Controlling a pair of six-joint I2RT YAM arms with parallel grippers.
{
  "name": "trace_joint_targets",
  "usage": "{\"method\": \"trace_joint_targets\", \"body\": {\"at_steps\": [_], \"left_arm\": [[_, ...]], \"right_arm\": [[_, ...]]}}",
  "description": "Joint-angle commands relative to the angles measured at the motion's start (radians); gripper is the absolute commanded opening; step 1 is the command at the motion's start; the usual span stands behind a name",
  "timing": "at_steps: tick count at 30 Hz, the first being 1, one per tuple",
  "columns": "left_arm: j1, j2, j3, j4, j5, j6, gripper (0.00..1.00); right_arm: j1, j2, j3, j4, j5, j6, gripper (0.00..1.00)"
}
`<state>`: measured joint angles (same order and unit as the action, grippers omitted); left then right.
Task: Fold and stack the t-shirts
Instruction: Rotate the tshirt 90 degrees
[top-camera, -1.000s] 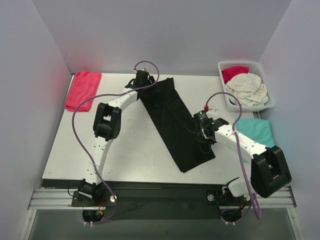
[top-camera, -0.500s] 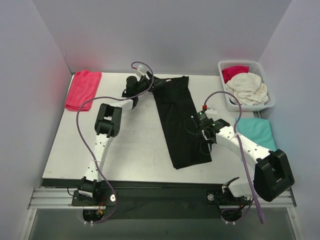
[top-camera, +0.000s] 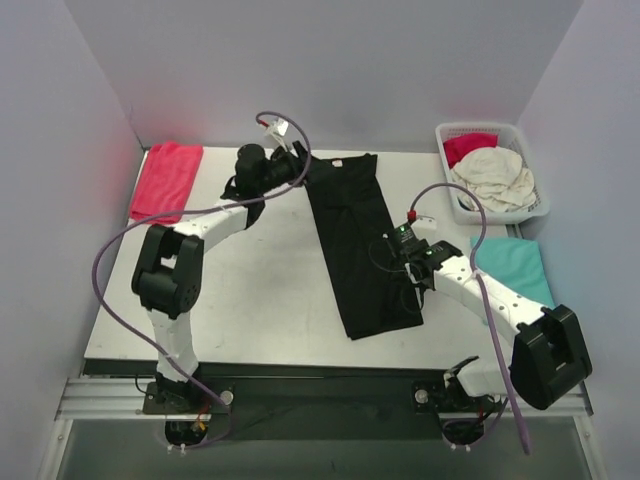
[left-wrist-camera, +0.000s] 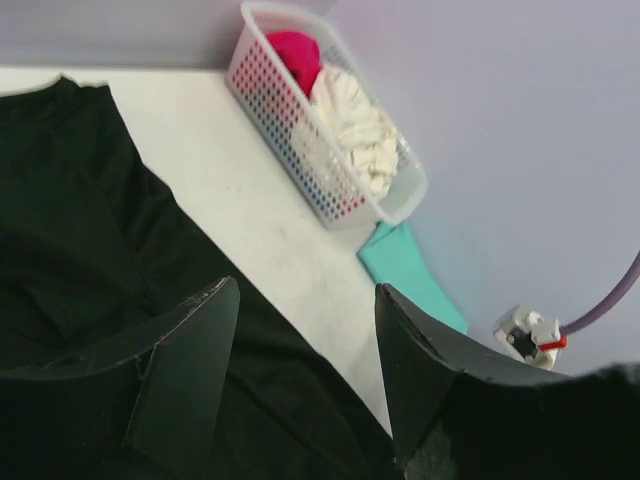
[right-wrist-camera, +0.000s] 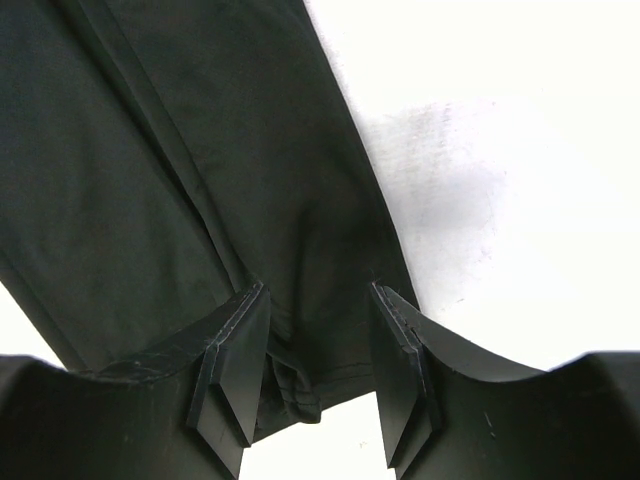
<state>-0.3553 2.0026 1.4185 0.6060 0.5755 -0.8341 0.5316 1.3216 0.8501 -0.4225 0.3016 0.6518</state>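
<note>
My left gripper should carry on going toward the free opposite edge (top-camera: 335, 276) and close there, because my right gripper is over one long edge of the black t-shirt (top-camera: 419, 312).
A black t-shirt (top-camera: 355, 230) lies flat as a long folded strip in the middle of the table, also seen in the left wrist view (left-wrist-camera: 70, 230) and the right wrist view (right-wrist-camera: 200, 130). My left gripper (top-camera: 298, 165) is by its far left corner, open (left-wrist-camera: 306, 286), with nothing between its fingers. The right gripper (top-camera: 413, 285) is over the strip's near right edge; its open jaws (right-wrist-camera: 318, 288) straddle a cloth fold and hem without pinching it. A folded red t-shirt (top-camera: 165, 180) lies far left. A teal t-shirt (top-camera: 515, 265) lies at the right.
A white lattice basket (top-camera: 478, 126) at the back right holds a cream shirt (top-camera: 495, 175) and a red one (top-camera: 468, 145); the left wrist view shows the basket (left-wrist-camera: 300, 140) and the teal t-shirt (left-wrist-camera: 405, 265). Walls close in the left, back and right. Bare tabletop (top-camera: 260, 290) lies front left.
The black shirt has swung from a diagonal to nearly straight front-to-back. The left arm has drawn back to the left, its elbow swinging out. The right gripper has stayed on the shirt's right edge.
</note>
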Motion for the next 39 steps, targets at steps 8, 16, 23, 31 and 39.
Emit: {"method": "trace_joint_targets", "body": {"at_steps": [8, 16, 23, 31, 39], "left_arm": [[-0.372, -0.264, -0.262, -0.656, -0.627, 0.285, 0.67], [-0.497, -0.349, -0.515, -0.588, -0.74, 0.05, 0.65], [-0.556, -0.383, -0.583, -0.534, -0.716, -0.028, 0.63], [-0.62, -0.427, -0.524, -0.534, -0.743, -0.019, 0.62], [-0.651, -0.25, -0.435, -0.462, -0.659, -0.036, 0.61]], "right_arm": [[-0.015, -0.065, -0.065, -0.03, 0.059, 0.04, 0.44], [-0.025, -0.145, -0.121, -0.044, 0.085, 0.072, 0.44], [-0.025, -0.147, -0.14, -0.05, 0.079, 0.088, 0.44], [-0.025, -0.156, -0.146, -0.048, 0.082, 0.092, 0.44], [-0.025, -0.163, -0.155, -0.053, 0.082, 0.094, 0.44]]}}
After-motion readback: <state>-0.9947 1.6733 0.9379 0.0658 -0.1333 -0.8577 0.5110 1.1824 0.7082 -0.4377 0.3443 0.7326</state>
